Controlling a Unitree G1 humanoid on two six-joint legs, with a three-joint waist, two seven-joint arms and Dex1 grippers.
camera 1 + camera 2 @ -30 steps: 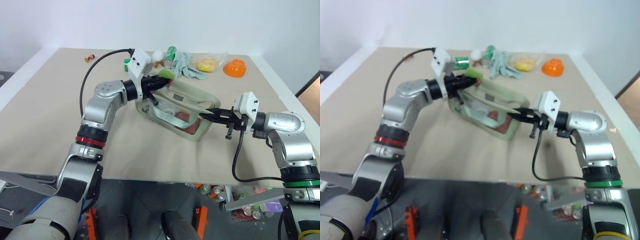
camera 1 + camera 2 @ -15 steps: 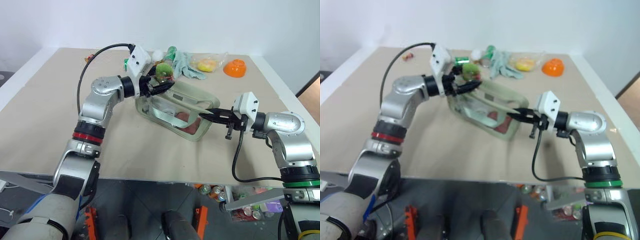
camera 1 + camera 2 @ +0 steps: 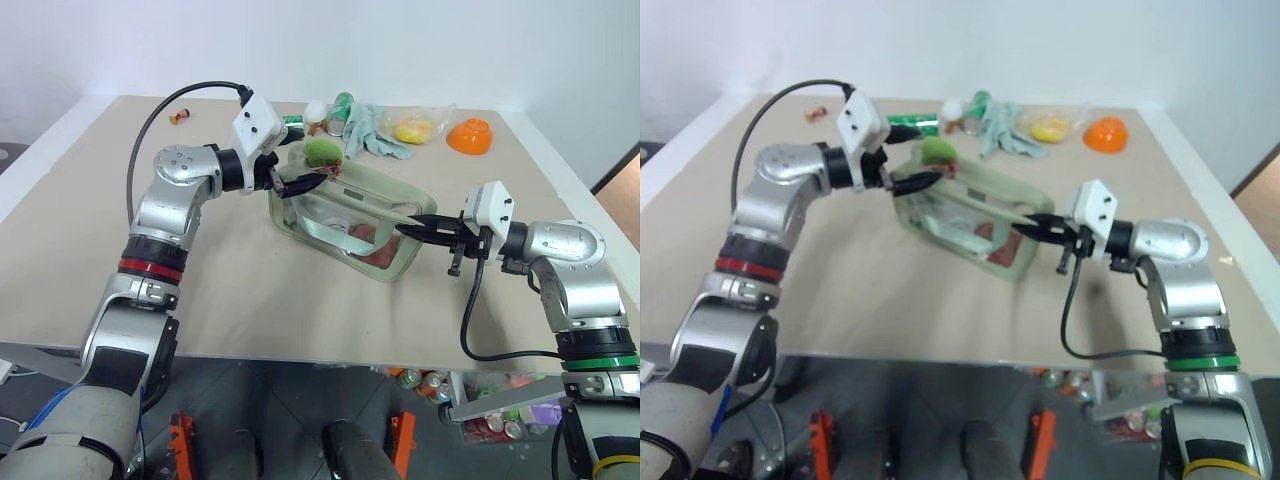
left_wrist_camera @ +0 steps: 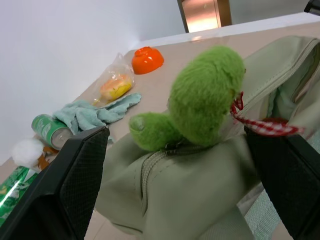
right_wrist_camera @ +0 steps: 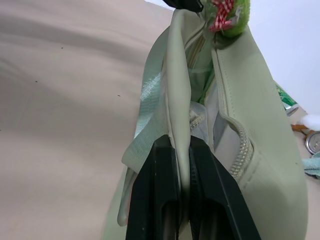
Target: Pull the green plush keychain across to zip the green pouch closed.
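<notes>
My left gripper is going to hold the pouch's fabric (image 4: 195, 187), and the fabric will then bunch up into a fold, because the zipper seam (image 4: 146, 177) curves limply over the green pouch's end.
The green pouch (image 3: 352, 216) lies on the table's middle, its zipper top facing up. The green plush keychain (image 3: 322, 152) rests on the pouch's top at its far left end. My left gripper (image 3: 306, 162) stands open just left of the keychain, and in the left wrist view its fingers (image 4: 80, 180) flank the keychain (image 4: 205, 100) without touching it. My right gripper (image 3: 408, 229) is shut on the pouch's right end; in the right wrist view its fingers (image 5: 160, 195) pinch a fold of the pouch's fabric edge (image 5: 177, 115).
At the table's back lie a pale grey-green cloth (image 3: 372, 128), a green can (image 3: 342, 103), a plastic bag with something yellow (image 3: 412, 130), an orange bowl (image 3: 468, 135), a white ball (image 3: 316, 108) and a small red thing (image 3: 180, 116). Bare tabletop (image 3: 90, 230) spreads left and in front.
My left gripper has opened, let go of the green plush keychain and drawn back to the left. The keychain now sits free on the pouch. The right gripper has not moved.
</notes>
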